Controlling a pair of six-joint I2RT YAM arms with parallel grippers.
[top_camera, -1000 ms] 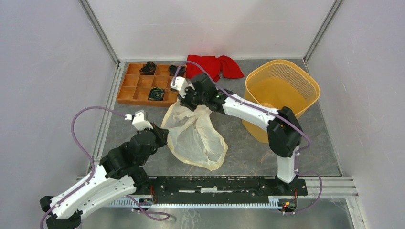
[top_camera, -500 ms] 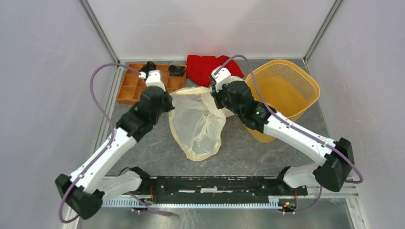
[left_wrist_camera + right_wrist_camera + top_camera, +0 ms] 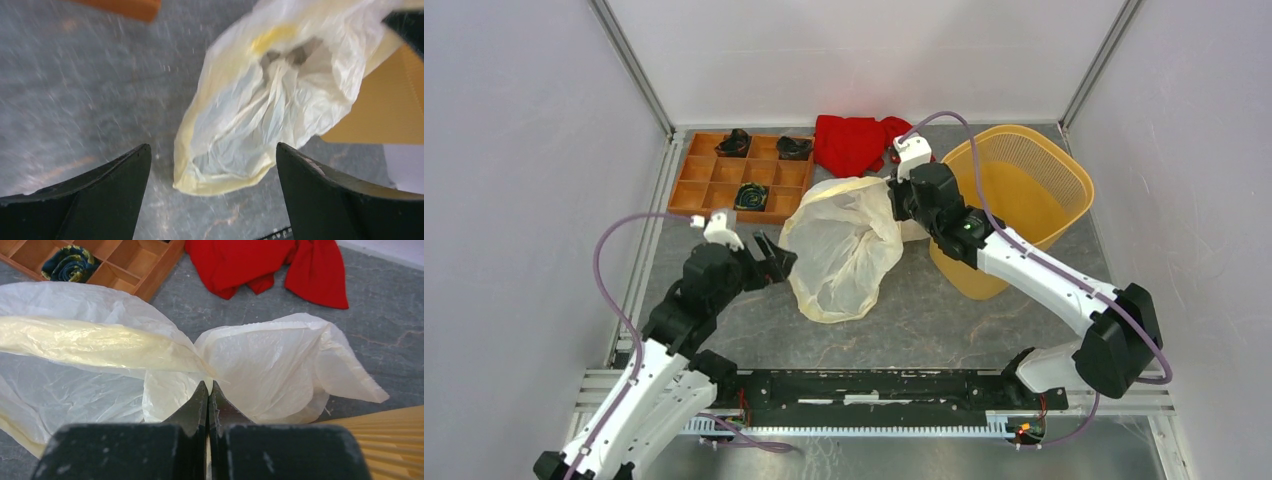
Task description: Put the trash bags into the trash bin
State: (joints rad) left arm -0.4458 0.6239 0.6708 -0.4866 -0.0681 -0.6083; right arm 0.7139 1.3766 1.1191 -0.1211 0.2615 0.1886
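The trash bag's opening (image 3: 829,262) is wide open between thin, loose sides, so the trash bag will puff out and billow when the robot lifts and swings the trash bag's rim.
The trash bag (image 3: 842,250) is a wrinkly cream-white plastic sack, and it hangs from my right gripper (image 3: 900,203) down to the grey table just left of the trash bin (image 3: 969,268). In the right wrist view the gripper (image 3: 208,385) is shut on a pinched fold of the bag (image 3: 260,365), with the bin's yellow edge (image 3: 390,440) at the lower right. My left gripper (image 3: 779,263) stands open just left of the bag, apart from it. Its wrist view shows the bag's lower end (image 3: 260,115) ahead of the wide-open gripper (image 3: 213,146), with nothing held, and the orange bin (image 3: 395,115) behind.
A brown wooden compartment tray (image 3: 709,195) with small dark items sits at the back left. A red cloth (image 3: 854,140) lies at the back middle, also seen in the right wrist view (image 3: 260,265) beside the tray (image 3: 110,260). Walls and metal rails enclose the table.
My left gripper has opened, let go of the bag and drawn back toward the near left. My right gripper kept its grip and shifted right toward the bin, gathering the bag.
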